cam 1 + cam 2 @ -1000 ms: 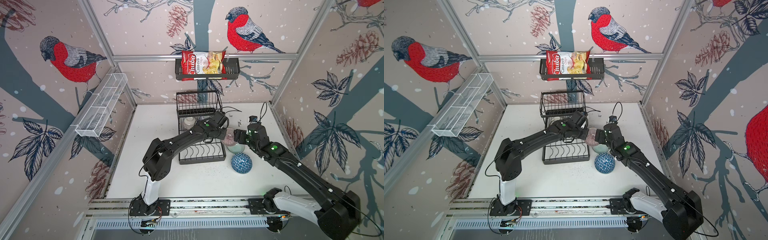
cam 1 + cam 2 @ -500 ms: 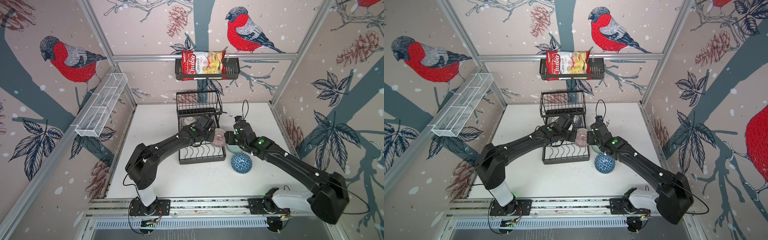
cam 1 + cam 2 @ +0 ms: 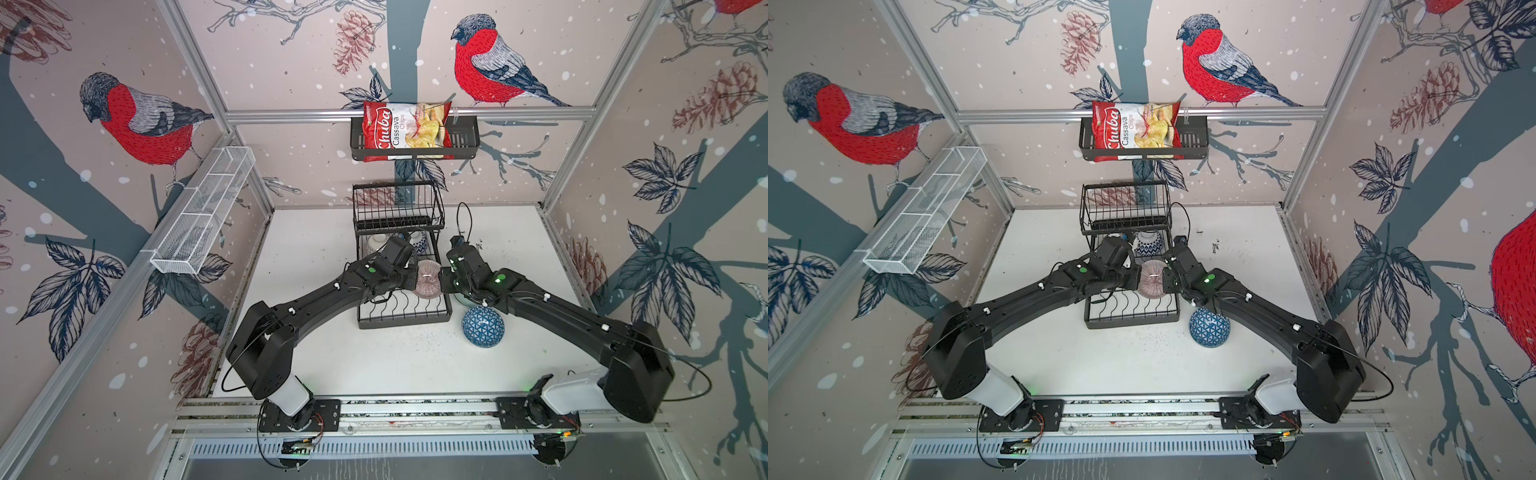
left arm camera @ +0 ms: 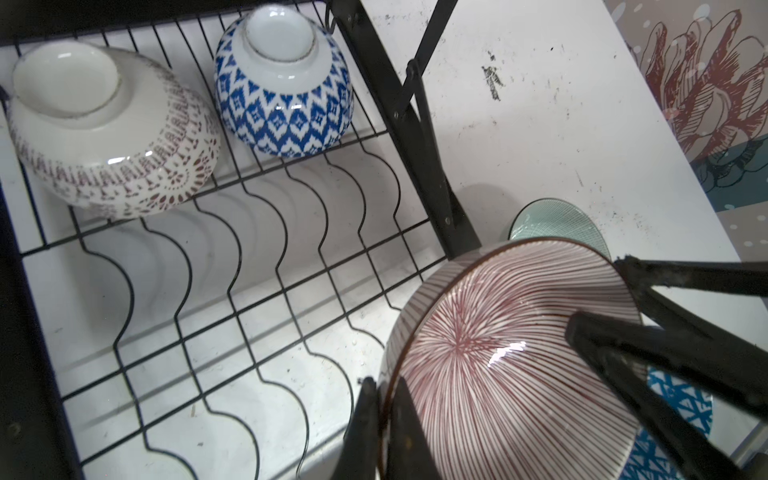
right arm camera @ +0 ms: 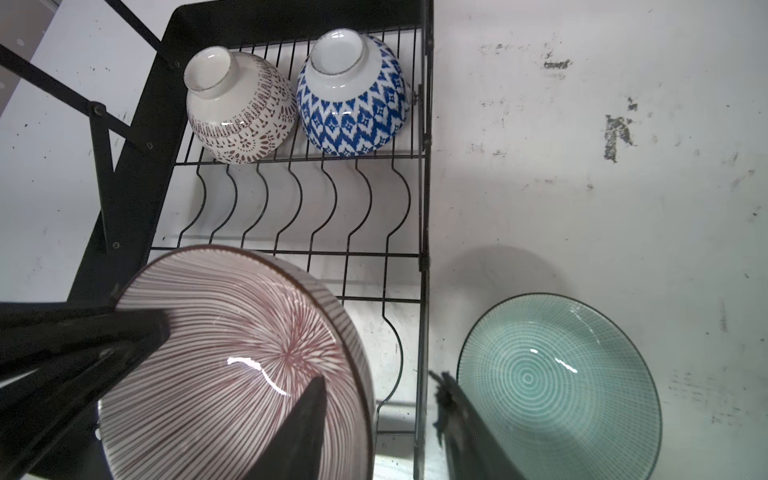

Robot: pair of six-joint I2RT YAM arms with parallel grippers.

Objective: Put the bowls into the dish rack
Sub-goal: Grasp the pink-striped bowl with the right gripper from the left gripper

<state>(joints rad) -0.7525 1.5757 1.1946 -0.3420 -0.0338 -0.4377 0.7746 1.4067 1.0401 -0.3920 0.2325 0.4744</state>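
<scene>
My left gripper holds the mauve striped bowl with its arm across the dish rack (image 3: 392,304). Next, my right gripper grabs the opposite rim (image 5: 361,392) before my left gripper backs away.
A mauve striped bowl (image 3: 428,279) (image 4: 498,374) (image 5: 228,353) hangs tilted over the right side of the dish rack (image 3: 399,320) (image 5: 137,166). My left gripper (image 3: 411,277) (image 4: 380,386) is shut on its rim. My right gripper (image 3: 442,280) (image 5: 378,378) straddles the opposite rim, one finger inside the bowl and one outside, still apart from it. A dotted white bowl (image 4: 112,137) and a blue diamond bowl (image 4: 286,108) lie upside down at the rack's far end. A pale green bowl (image 5: 557,382) sits upright on the table beside the rack.
A blue triangle bowl (image 3: 483,331) sits upright on the table, right of the rack's front corner. The rack's raised basket tier (image 3: 397,208) stands at the back. A black basket with a chip bag (image 3: 413,137) and a white mesh trough (image 3: 203,216) hang on the walls.
Both arms have moved left together, bringing the mauve bowl from beside the rack to over it. The right gripper's jaws have narrowed around the bowl's rim.
</scene>
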